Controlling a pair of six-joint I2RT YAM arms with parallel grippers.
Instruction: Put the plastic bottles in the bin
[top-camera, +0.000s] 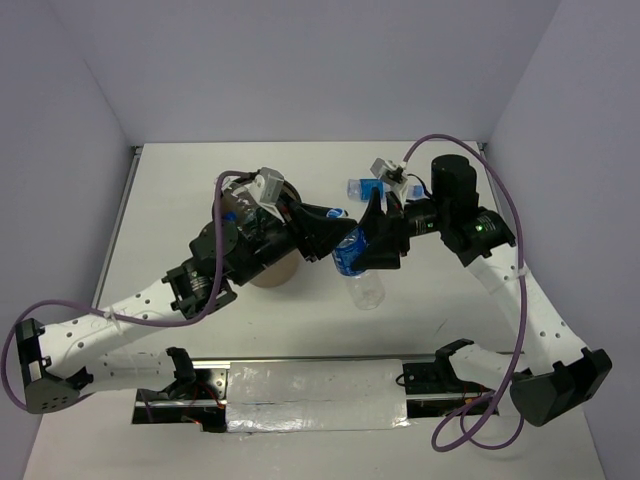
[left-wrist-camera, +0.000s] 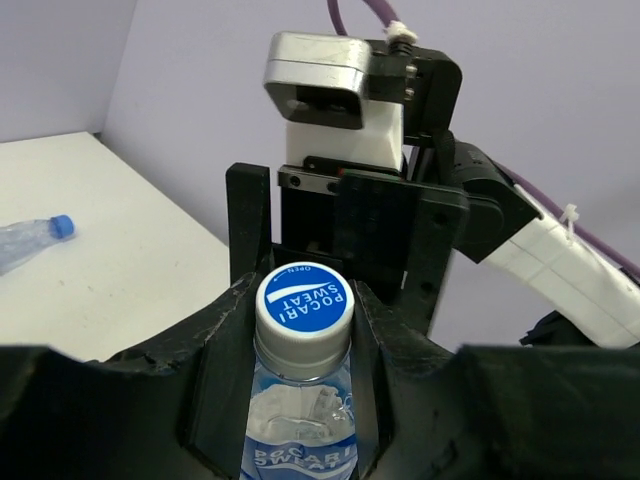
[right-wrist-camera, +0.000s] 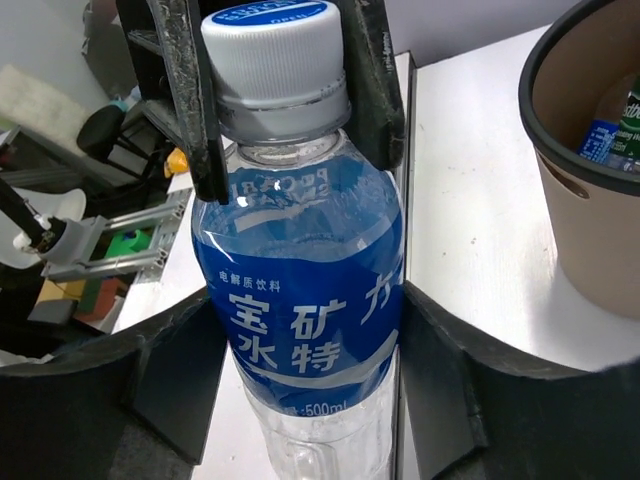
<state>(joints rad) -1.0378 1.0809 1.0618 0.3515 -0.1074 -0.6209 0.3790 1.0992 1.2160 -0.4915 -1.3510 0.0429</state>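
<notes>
The bottle's labelled body is clamped away from the bin by my right gripper, which should open and let my left gripper take it there by its cap.
A clear plastic bottle with a blue label hangs tilted above the table between my two grippers. My left gripper is shut on its white-and-blue cap. My right gripper is shut on the labelled body. The brown bin stands under my left arm, mostly hidden; in the right wrist view its black-rimmed wall shows at right, with blue- and green-labelled bottles inside. Another bottle lies on the table behind the grippers and also shows in the left wrist view.
The white table is walled by pale panels at the back and sides. Purple cables loop over both arms. A metal rail carries the arm bases at the near edge.
</notes>
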